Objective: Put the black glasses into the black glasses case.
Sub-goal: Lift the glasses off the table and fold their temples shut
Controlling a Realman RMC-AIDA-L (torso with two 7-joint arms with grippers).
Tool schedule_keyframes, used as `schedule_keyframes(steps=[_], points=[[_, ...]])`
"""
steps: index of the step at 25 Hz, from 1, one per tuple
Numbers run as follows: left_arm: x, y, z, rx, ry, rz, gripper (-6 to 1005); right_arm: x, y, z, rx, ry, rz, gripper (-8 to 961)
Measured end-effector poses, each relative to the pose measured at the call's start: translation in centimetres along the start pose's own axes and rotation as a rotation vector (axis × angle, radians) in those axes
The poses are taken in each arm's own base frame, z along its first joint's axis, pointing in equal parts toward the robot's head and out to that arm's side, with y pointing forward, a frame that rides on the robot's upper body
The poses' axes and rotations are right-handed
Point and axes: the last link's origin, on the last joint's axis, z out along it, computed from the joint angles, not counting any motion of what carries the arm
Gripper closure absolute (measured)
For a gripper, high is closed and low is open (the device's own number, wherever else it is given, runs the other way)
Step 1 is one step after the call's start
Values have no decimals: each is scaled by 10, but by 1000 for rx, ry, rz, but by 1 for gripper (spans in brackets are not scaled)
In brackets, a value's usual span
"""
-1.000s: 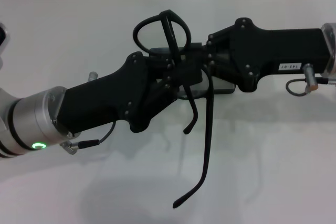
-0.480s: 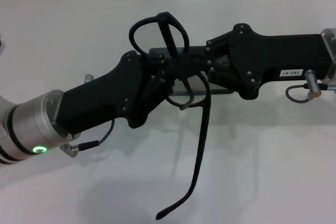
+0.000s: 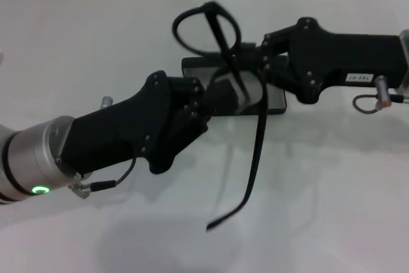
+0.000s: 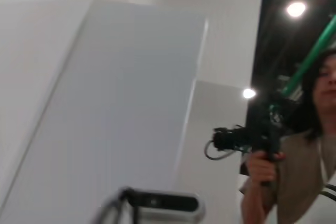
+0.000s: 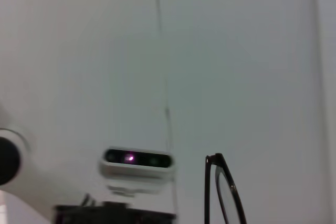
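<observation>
My right gripper will lower the black glasses into the case next, but one temple arm (image 3: 257, 156) hangs open from the glasses, so my left gripper needs to fold it in first (image 3: 262, 112).
The black glasses (image 3: 254, 151) hang in the air above the table, lens rims up and one long temple arm dangling toward me. My right gripper (image 3: 246, 62), reaching in from the right, is shut on their frame near the hinge. Part of the frame (image 5: 216, 159) shows in the right wrist view. The black glasses case (image 3: 195, 68) lies flat on the white table beneath both grippers, largely hidden by them. My left gripper (image 3: 220, 94) sits high over the case, just left of the glasses. The left wrist view shows part of the glasses frame at its bottom edge.
White tabletop (image 3: 332, 190) spreads all round the case, with a wall seam along the far edge. In the left wrist view a person (image 4: 294, 145) holding a camera stands off to one side.
The left gripper has drawn back down and to the left, away from the frame. The right gripper has moved only slightly right with the glasses, and the dangling temple arm has swung.
</observation>
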Motion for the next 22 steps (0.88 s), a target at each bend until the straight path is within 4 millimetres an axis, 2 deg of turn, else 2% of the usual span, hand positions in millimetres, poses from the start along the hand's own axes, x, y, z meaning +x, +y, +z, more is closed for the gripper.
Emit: schedule_keyframes(steps=[4,9,12,14,17,22], points=[[0,2,-1,-20,-22,1,972,-8,-1,-21,38,-60,-10,908],[-2,4,-3,-33,-50,1,972,-39,10,-64,42,-315,-58,911],[-7,5,5,-82,-91,-15,972,-52,11,-72,56,-427,-110,909],[-10,5,12,-124,-118,-25,972,-56,9,-67,57,-451,-135,909],[-15,6,26,-203,-152,-21,972,-53,-1,-48,53,-465,-136,908],[-15,8,33,-222,-105,30,972,-28,-16,-4,65,-417,-114,906]])
